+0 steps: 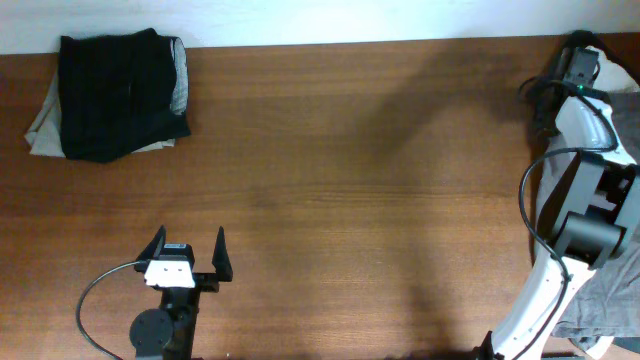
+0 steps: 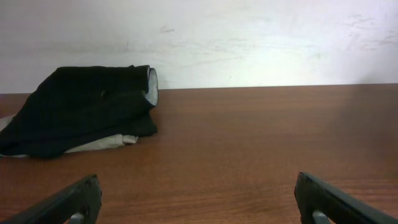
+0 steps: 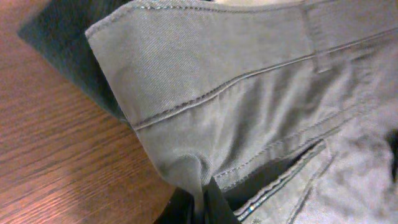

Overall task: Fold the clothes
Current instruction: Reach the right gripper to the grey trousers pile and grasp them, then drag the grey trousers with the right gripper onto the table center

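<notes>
The grey trousers [image 3: 177,140] are held near their waistband in my right gripper. The table's middle [image 1: 330,200] is free, so I should keep carrying them over until they lie there.
A folded stack lies at the table's far left corner, a black garment [image 1: 118,92] on top of a beige one [image 1: 40,125]; it also shows in the left wrist view [image 2: 87,109]. My left gripper [image 1: 190,258] is open and empty over bare wood near the front edge, with its fingers wide apart [image 2: 199,199]. My right gripper [image 3: 202,199] is shut on a fold of grey trousers [image 3: 249,93] at the table's edge. Grey cloth [image 1: 612,300] lies at the right edge in the overhead view. The right fingers are hidden there by the arm [image 1: 585,130].
The brown wooden table [image 1: 350,200] runs to a white wall [image 2: 249,37] at the back. A dark cloth [image 3: 68,43] lies under the grey trousers. The right arm's cables [image 1: 530,190] loop over the table's right side.
</notes>
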You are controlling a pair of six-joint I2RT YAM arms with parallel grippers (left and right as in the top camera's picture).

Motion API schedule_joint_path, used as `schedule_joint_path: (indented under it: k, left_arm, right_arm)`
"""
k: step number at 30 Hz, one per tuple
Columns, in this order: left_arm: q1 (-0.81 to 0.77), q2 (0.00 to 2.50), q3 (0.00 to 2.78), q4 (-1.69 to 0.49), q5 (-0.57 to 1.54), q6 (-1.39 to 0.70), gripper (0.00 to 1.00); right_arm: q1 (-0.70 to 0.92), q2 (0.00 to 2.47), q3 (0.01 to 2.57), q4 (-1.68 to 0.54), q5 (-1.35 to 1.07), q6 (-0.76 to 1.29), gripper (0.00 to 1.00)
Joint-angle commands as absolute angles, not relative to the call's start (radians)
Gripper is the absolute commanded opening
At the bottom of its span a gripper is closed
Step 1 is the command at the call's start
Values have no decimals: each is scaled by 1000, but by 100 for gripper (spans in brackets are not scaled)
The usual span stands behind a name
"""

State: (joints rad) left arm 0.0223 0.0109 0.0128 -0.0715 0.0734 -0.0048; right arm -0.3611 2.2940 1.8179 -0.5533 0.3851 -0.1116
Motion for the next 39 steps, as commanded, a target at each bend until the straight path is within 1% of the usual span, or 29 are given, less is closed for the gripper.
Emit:
schedule_joint_path:
  k: [1, 4, 7, 10, 15, 18, 21, 22, 23, 27, 30, 31, 32, 33, 34, 35, 36, 37, 38, 39]
  left_arm:
    - [27, 6, 9, -76, 73, -4, 99]
    - [27, 6, 9, -76, 73, -4, 99]
    - [27, 6, 9, -76, 73, -4, 99]
    - [27, 6, 9, -76, 73, -4, 99]
    - [27, 6, 9, -76, 73, -4, 99]
    - [27, 6, 9, -76, 73, -4, 99]
    - [27, 6, 9, -76, 73, -4, 99]
    - [27, 6, 9, -76, 73, -4, 99]
    - [27, 6, 9, -76, 73, -4, 99]
    - [27, 6, 9, -76, 73, -4, 99]
    - [27, 6, 9, -76, 73, -4, 99]
    - [27, 6, 9, -76, 73, -4, 99]
    - [27, 6, 9, -76, 73, -4, 99]
    - [27, 6, 9, -76, 73, -4, 99]
    - [27, 6, 9, -76, 73, -4, 99]
    - [27, 6, 9, -76, 73, -4, 99]
    - [27, 6, 9, -76, 73, -4, 99]
    - [27, 6, 9, -76, 73, -4, 99]
    - [27, 6, 9, -76, 73, -4, 99]
    - [27, 6, 9, -76, 73, -4, 99]
  right_arm:
    - [-353, 2188, 1840, -562, 401, -69, 4]
    - [-345, 2107, 1840, -609, 362, -67, 4]
    - [-318, 2029, 1840, -637, 344, -10, 4]
    - [-242, 1943, 1840, -667, 284, -2, 4]
    - [-149, 1966, 1839, -690, 256, 20, 4]
    - [-93, 1984, 1839, -709, 115, 21, 4]
    - [30, 2002, 1838, -704, -43, 65, 4]
    - [96, 2008, 1838, -702, -91, 74, 4]
    - [136, 2012, 1838, -701, -98, 89, 4]
    - [457, 2050, 1838, -658, -102, 115, 4]
    - [650, 2052, 1839, -655, -115, 184, 5]
    - [689, 2052, 1839, -655, -133, 199, 5]
    - [761, 2052, 1839, -655, -142, 199, 27]
    - [780, 2052, 1840, -654, -125, 199, 49]
    - [792, 2052, 1843, -655, -120, 192, 49]
    - [793, 2047, 1850, -662, -120, 192, 51]
    - [786, 2036, 1860, -673, -120, 192, 61]
    - [758, 2007, 1888, -705, -115, 192, 85]
    - [739, 1994, 1905, -723, -115, 192, 92]
    - [710, 1978, 1930, -749, -115, 192, 96]
